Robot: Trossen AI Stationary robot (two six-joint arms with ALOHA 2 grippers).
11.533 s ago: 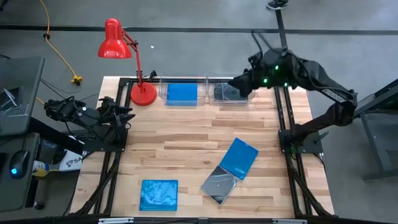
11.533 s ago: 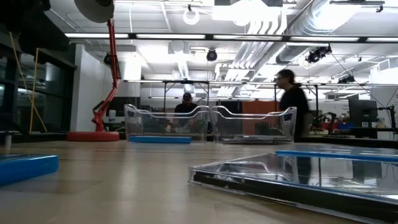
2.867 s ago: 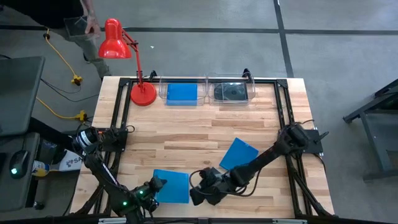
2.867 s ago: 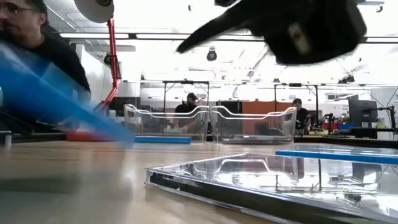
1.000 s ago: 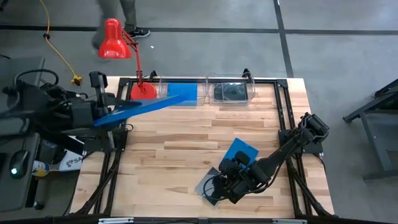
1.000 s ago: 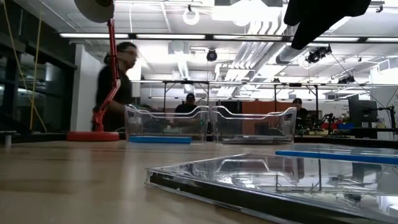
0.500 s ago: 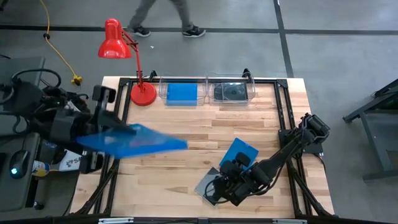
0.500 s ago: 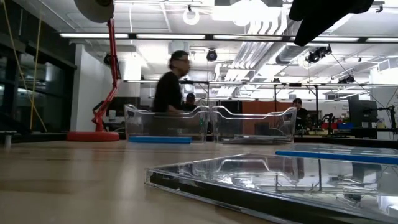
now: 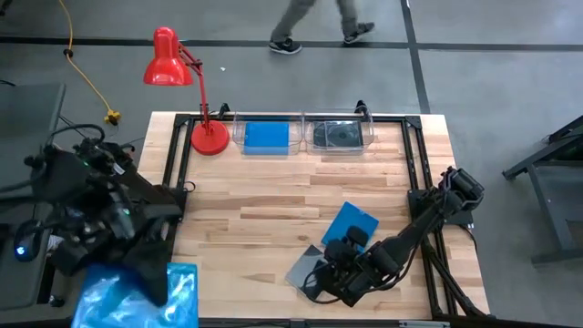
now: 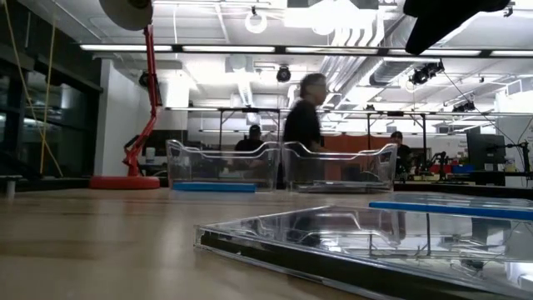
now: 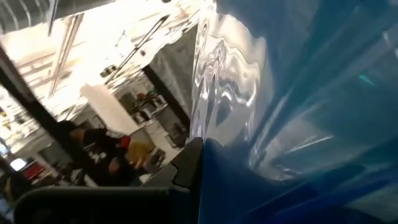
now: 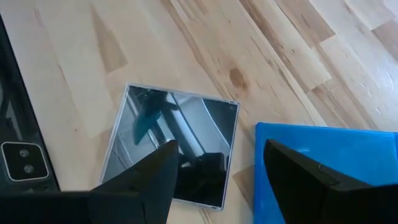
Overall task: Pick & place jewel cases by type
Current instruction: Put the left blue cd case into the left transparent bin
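Note:
Next, I swing the blue jewel case (image 9: pixel 137 299) with my left gripper to the bin holding a blue case (image 9: pixel 266 136), because the jewel case is hanging over the table's near corner, away from the bins.
A blue jewel case (image 9: pixel 127 299) hangs high over the table's near left corner, with my left gripper (image 9: pixel 153 278) shut on it; it fills the right half of the left wrist view (image 11: pixel 298 112). A dark clear jewel case (image 9: pixel 305 273) lies flat on the wood, its far corner beside a second blue case (image 9: pixel 351 226). My right gripper (image 9: pixel 339 264) hovers open above the dark case (image 12: pixel 174 146), one finger over it and the other over the blue case beside it, well clear of both. Another blue case (image 9: pixel 266 137) and a dark case (image 9: pixel 337 135) lie in the two far bins. My left gripper holds the blue jewel case near its far edge (image 9: pixel 173 273), where the dark fingers overlap it. One dark finger (image 11: pixel 186 163) lies against its face; the other is hidden by the case. The case is lifted clear, its broad face turned up.
Two clear bins (image 9: pixel 303 118) stand side by side at the far edge, with a red desk lamp (image 9: pixel 208 137) to their left. A person (image 9: pixel 314 23) walks past beyond the far edge. Bare wood (image 9: pixel 255 210) spreads across the table's middle.
My left gripper has swung the blue case from near the lamp toward the near left corner, and the case has turned from edge-on and slanting to broad face up. My right gripper has stayed above the dark case. The person has walked toward the right.

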